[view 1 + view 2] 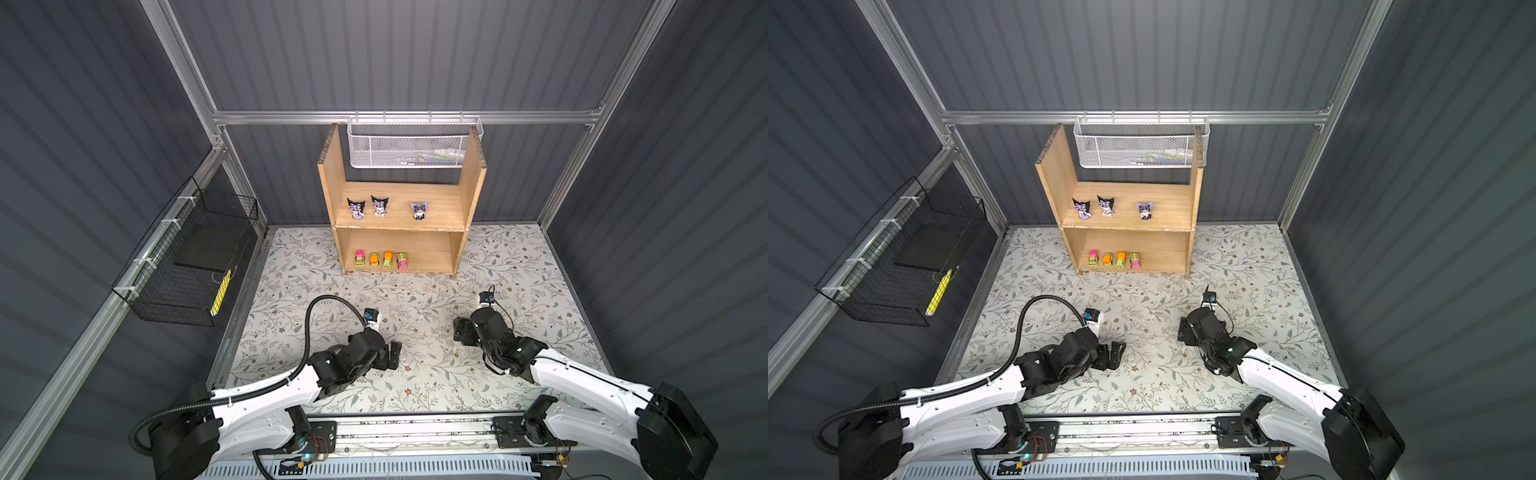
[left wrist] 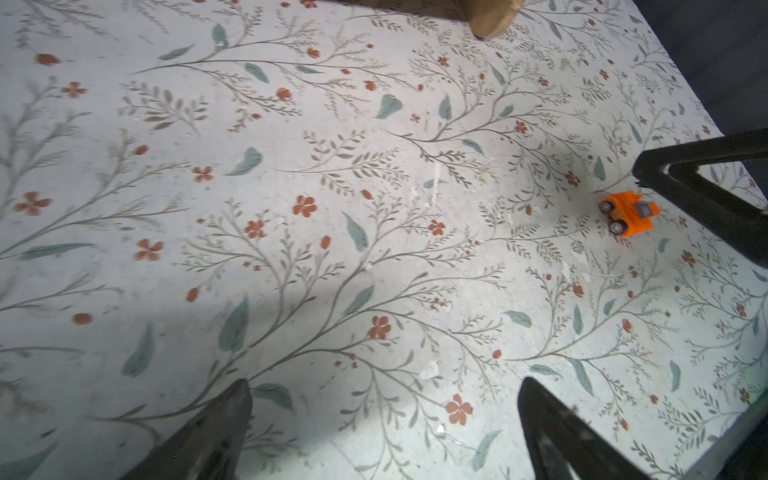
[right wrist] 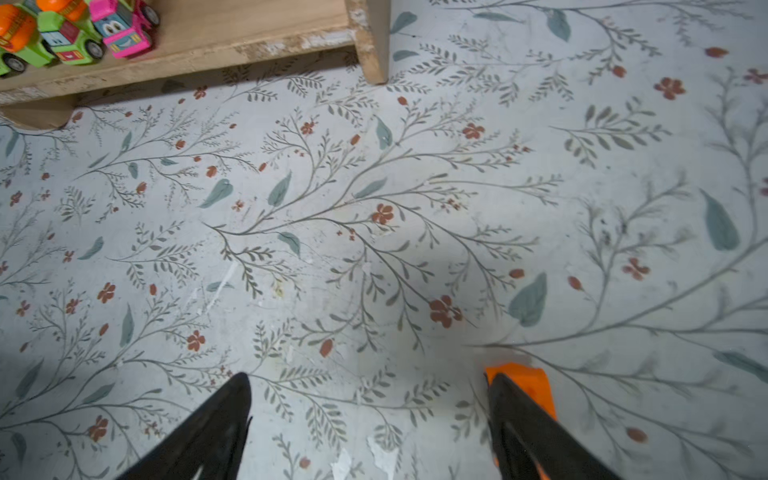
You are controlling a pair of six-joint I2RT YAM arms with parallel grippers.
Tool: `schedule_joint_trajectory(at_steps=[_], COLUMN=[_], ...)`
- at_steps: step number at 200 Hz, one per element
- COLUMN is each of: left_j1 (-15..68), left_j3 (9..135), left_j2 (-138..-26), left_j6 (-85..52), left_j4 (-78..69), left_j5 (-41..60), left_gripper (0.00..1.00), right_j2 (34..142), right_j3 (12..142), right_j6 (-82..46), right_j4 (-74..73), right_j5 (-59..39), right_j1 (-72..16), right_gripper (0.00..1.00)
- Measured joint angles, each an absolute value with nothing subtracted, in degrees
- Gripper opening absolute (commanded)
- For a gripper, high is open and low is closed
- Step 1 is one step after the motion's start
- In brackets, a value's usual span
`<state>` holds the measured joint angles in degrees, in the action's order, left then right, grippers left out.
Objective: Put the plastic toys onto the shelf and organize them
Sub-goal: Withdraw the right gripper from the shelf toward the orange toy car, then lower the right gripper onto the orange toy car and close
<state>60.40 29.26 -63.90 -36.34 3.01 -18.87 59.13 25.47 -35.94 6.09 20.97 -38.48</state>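
The orange car is next to the outer side of my right gripper's finger [image 3: 534,380], so next my right gripper moves back and straddles the car [image 2: 629,213] before it closes.
The wooden shelf [image 1: 332,174] [image 1: 1054,174] stands at the back of the floral mat. Three purple-and-black figurines [image 1: 379,206] [image 1: 1106,206] stand on its upper tier. Several neon toy cars [image 1: 388,260] [image 1: 1121,260] sit in a row on the lower tier, and the right wrist view shows some of these cars [image 3: 124,25]. One orange car [image 2: 629,214] [image 3: 528,382] lies on the mat beneath a finger of my right gripper [image 3: 368,376] [image 1: 459,330], which is open with nothing between its fingers. My left gripper [image 2: 384,386] [image 1: 392,355] is open over bare mat. Both top views hide the orange car.
A white mesh basket [image 1: 411,145] hangs on the back rail above the shelf. A black wire basket [image 1: 187,262] holding a yellow item [image 1: 220,286] hangs on the left wall. Grey panel walls enclose the floral mat [image 1: 415,299]; the two arms' bases sit along the near edge.
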Motion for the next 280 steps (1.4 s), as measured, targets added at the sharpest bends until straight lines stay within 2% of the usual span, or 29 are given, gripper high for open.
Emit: schedule_joint_trajectory(at_steps=[49, 138, 215, 243, 280], left_j1=[65.6, 66.0, 66.0, 66.0, 66.0], left_j3=[32.3, 32.7, 30.9, 30.7, 30.7], left_j2=[-70.5, -67.6, -59.7, -58.6, -58.5], left_j6=[-36.5, -36.5, -35.5, -34.9, -34.5], left_j4=[-1.6, -0.7, 4.8, 6.1, 7.2], left_j5=[-20.0, -23.5, -29.6, -31.2, -32.2], left_gripper=[1.00, 1.00, 1.00, 1.00, 1.00], right_j2=[53.8, 60.7, 67.7, 70.5, 73.6], right_j3=[21.4, 21.4, 22.3, 23.6, 25.5], right_j6=[-40.3, -45.0, -45.0, -45.0, -44.7], right_j4=[8.7, 10.2, 7.4, 6.9, 6.9], right_j5=[22.9, 23.0, 21.8, 21.1, 21.0], right_j1=[-36.6, -32.8, -32.6, -32.6, -32.6], right_gripper=[0.92, 0.90, 0.71, 0.61, 0.43])
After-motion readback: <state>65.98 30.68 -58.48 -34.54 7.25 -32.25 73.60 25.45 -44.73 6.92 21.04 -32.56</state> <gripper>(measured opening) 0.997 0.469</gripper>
